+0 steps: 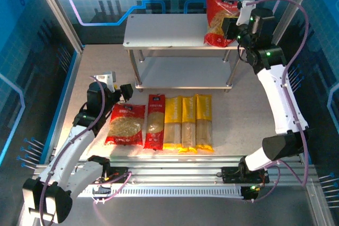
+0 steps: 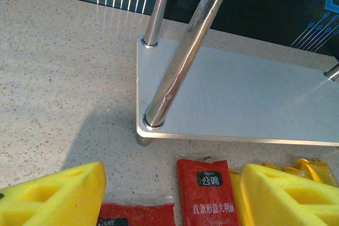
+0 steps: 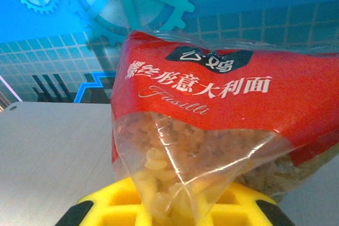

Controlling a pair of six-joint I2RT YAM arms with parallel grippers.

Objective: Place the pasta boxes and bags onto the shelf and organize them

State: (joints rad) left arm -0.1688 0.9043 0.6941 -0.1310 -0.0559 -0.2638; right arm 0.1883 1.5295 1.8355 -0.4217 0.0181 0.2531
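Note:
The red fusilli bag [image 1: 216, 20] is over the clear end of the shelf's top board [image 1: 199, 32], so my right gripper should keep lowering the bag and let go of it there.
A wide red bag of fusilli [image 1: 218, 18] stands upright at the right end of the shelf's top board [image 1: 169, 30], and my right gripper [image 1: 232, 28] is shut on it. The right wrist view has the bag [image 3: 212, 104] rising out of the yellow jaws of that gripper [image 3: 175, 207]. Flat on the table in front of the shelf lie a wide red bag [image 1: 125, 124], a narrow red pack [image 1: 155, 120] and three yellow spaghetti packs [image 1: 188, 121]. My left gripper [image 1: 123, 91] hovers open just above the tops of the red packs [image 2: 206, 194], by the shelf's left front leg [image 2: 180, 51].
The shelf's lower board [image 1: 185, 72] is bare. Blue panel walls close in the back and both sides. An aluminium rail [image 1: 175, 175] runs along the near edge in front of the packs. Bare tabletop [image 2: 63, 78] lies left of the shelf.

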